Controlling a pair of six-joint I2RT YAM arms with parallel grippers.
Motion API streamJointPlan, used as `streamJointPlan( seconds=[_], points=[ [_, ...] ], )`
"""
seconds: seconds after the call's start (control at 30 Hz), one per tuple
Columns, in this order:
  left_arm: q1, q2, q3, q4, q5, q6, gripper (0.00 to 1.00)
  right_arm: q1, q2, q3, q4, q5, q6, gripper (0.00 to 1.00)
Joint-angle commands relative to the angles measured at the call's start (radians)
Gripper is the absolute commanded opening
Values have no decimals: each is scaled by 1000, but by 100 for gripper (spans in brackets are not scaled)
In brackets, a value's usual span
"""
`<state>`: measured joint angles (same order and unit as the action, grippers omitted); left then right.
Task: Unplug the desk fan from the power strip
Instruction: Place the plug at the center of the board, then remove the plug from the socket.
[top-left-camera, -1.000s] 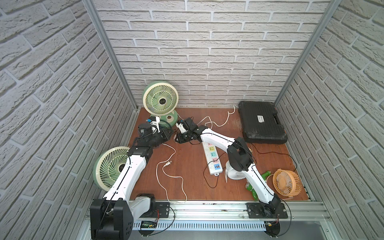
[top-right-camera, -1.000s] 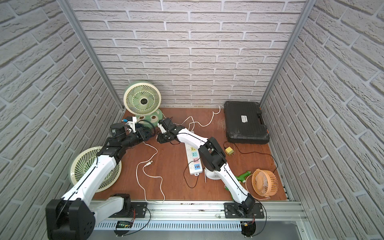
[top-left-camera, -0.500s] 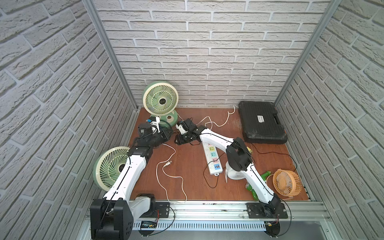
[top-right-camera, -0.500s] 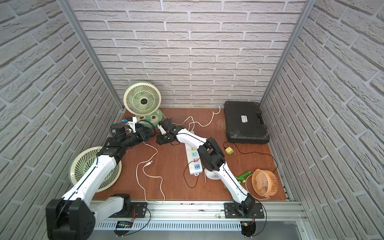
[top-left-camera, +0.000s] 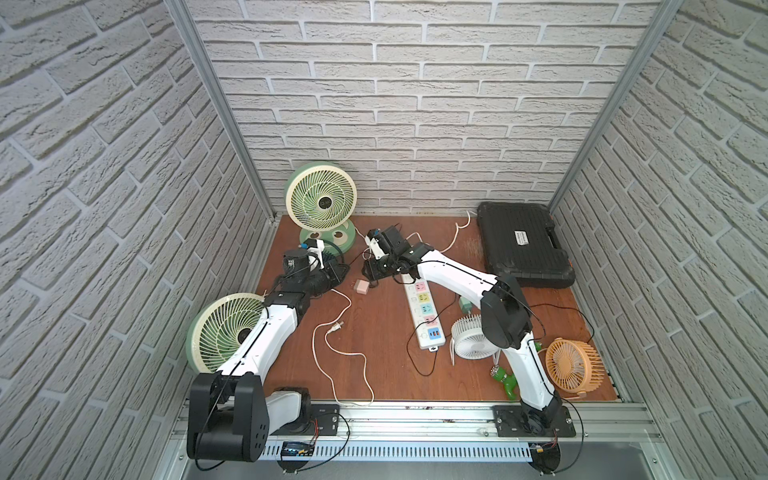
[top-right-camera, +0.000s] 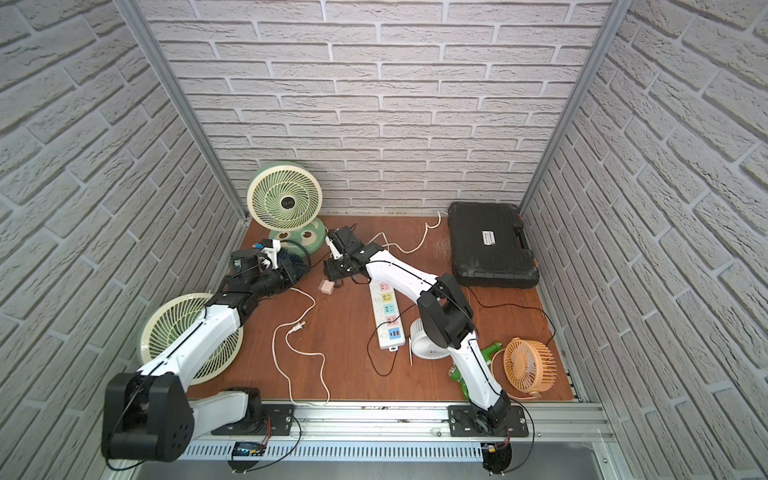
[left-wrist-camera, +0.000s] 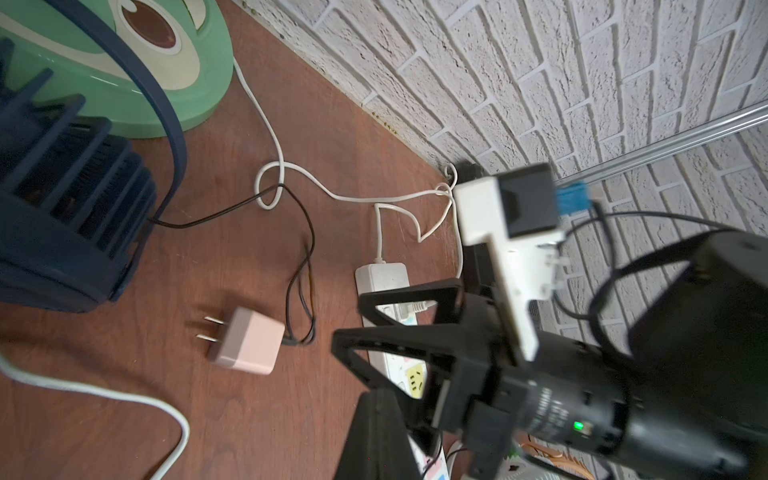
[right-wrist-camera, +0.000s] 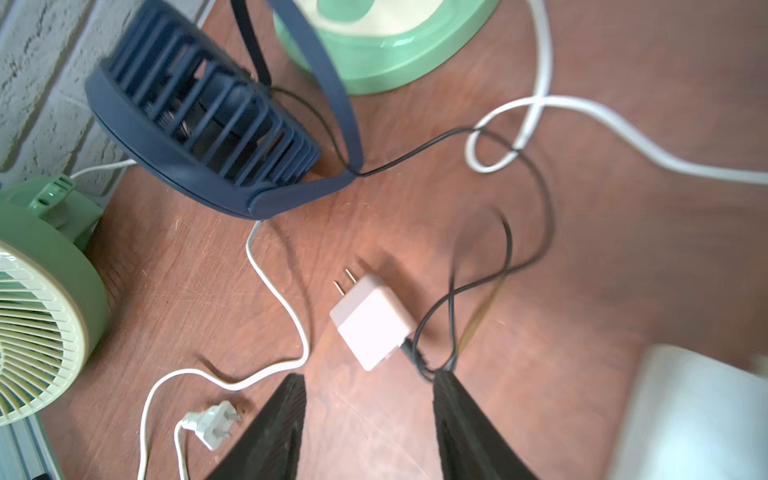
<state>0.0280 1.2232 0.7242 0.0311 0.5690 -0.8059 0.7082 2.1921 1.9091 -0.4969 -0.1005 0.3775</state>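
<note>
The white cord lies in a slack loop (right-wrist-camera: 501, 141), so the green fan at the back (top-left-camera: 321, 200) should stay in place when the robot pulls its plug free.
The white power strip (top-left-camera: 424, 309) (top-right-camera: 388, 316) (left-wrist-camera: 380, 278) lies mid-table with its pastel sockets up. A pink plug adapter (top-left-camera: 361, 286) (top-right-camera: 326, 286) (left-wrist-camera: 249, 347) (right-wrist-camera: 372, 322) rests on its side on the wood to the strip's left, prongs bare. A thin black cord joins it to the navy desk fan (top-left-camera: 330, 258) (top-right-camera: 293, 259) (left-wrist-camera: 62, 216) (right-wrist-camera: 199, 137). My right gripper (top-left-camera: 372, 272) (top-right-camera: 334, 270) (left-wrist-camera: 347, 318) (right-wrist-camera: 368, 380) hovers open just above the adapter, holding nothing. My left gripper (top-left-camera: 338, 272) (top-right-camera: 301, 272) (left-wrist-camera: 376, 395) is shut and empty beside the navy fan.
Two green fans (top-left-camera: 321, 201) (top-left-camera: 226, 332) stand at the back left and left edge. A black case (top-left-camera: 521, 245) sits back right. White (top-left-camera: 471, 340) and orange (top-left-camera: 573, 365) small fans stand front right. A loose white cord with plug (top-left-camera: 334, 328) (right-wrist-camera: 214, 424) trails across the middle.
My right gripper's jaws have spread apart and the pink adapter now lies free on the wood below them. The left arm has moved a little to the right.
</note>
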Motion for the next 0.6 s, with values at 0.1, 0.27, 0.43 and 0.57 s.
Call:
streamJointPlan(
  seconds=[0.1, 0.27, 0.43, 0.57],
  points=[
    [-59, 102, -4, 129, 10, -3, 0, -20, -192, -173, 46, 157, -53, 54],
    [-147, 207, 31, 172, -11, -7, 0, -36, -315, -337, 91, 230, -51, 53],
    [-221, 315, 65, 225, -18, -26, 0, -58, -379, -479, 132, 280, -25, 51],
    [-270, 392, 93, 268, -17, -51, 0, -72, -379, -546, 182, 291, -12, 50]
  ],
)
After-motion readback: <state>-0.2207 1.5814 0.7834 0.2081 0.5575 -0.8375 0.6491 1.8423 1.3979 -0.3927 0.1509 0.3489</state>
